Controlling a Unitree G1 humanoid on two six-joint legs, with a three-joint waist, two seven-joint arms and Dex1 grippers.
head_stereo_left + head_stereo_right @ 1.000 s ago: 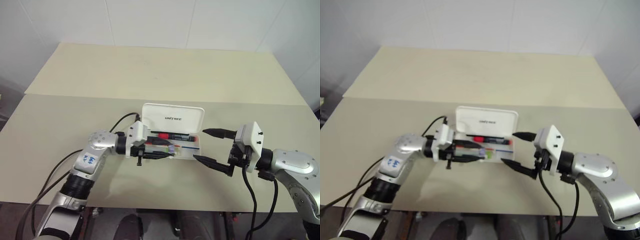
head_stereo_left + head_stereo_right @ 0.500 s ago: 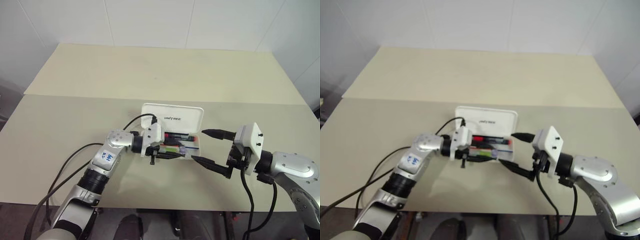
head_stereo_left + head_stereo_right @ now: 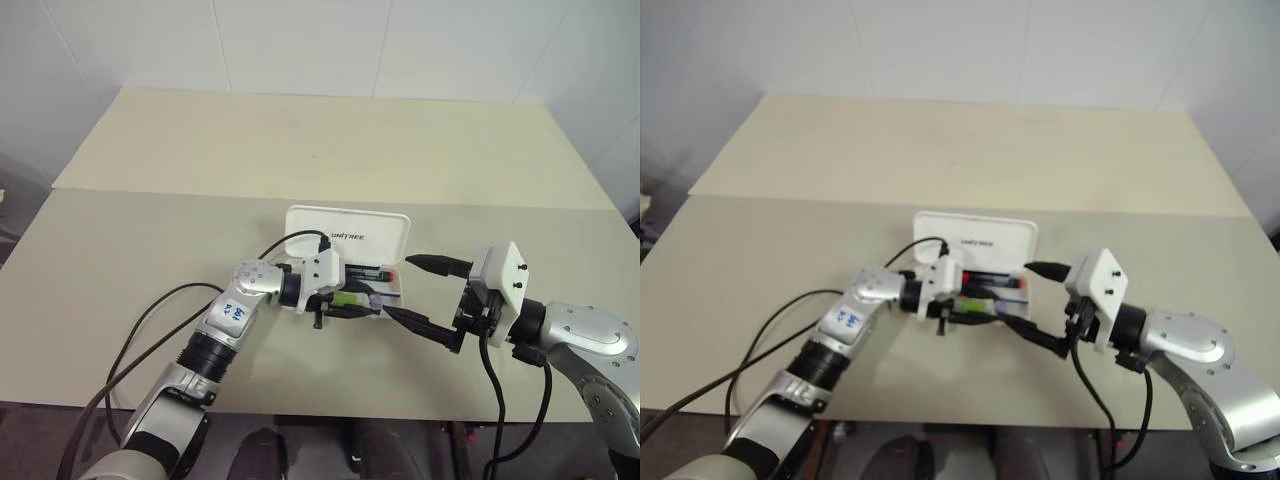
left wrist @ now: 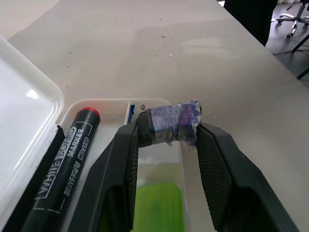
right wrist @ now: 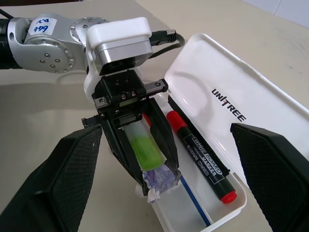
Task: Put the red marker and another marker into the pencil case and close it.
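Next, I release the purple piece [image 4: 170, 123] hanging over the pencil case's front edge, close my left gripper's fingers and press it down into the pencil case's end section [image 4: 159, 153].
The white pencil case [image 3: 350, 231] lies open mid-table, lid raised at the back with "UNITREE" on it. The red marker [image 5: 200, 157], black barrel and red cap, lies inside the tray along the lid side. My left gripper [image 3: 366, 300] is shut on a small eraser [image 5: 145, 150], holding it just over the tray's front half; its worn purple-blue wrapper shows between the fingertips [image 4: 145, 126]. My right gripper [image 3: 398, 287] stands open at the case's right end, its fingers [image 5: 72, 174] spread wide with nothing between them.
A thin blue stick [image 5: 195, 205] lies in the tray beside the red marker. A black cable [image 3: 290, 240] loops from the left wrist past the case's left end. The tan table [image 3: 300, 150] stretches bare behind the case; its front edge is close below the arms.
My left arm has carried the purple-blue wrapped eraser rightward and a little down, from over the middle of the case's tray toward its right end. The right gripper has stayed put and open.
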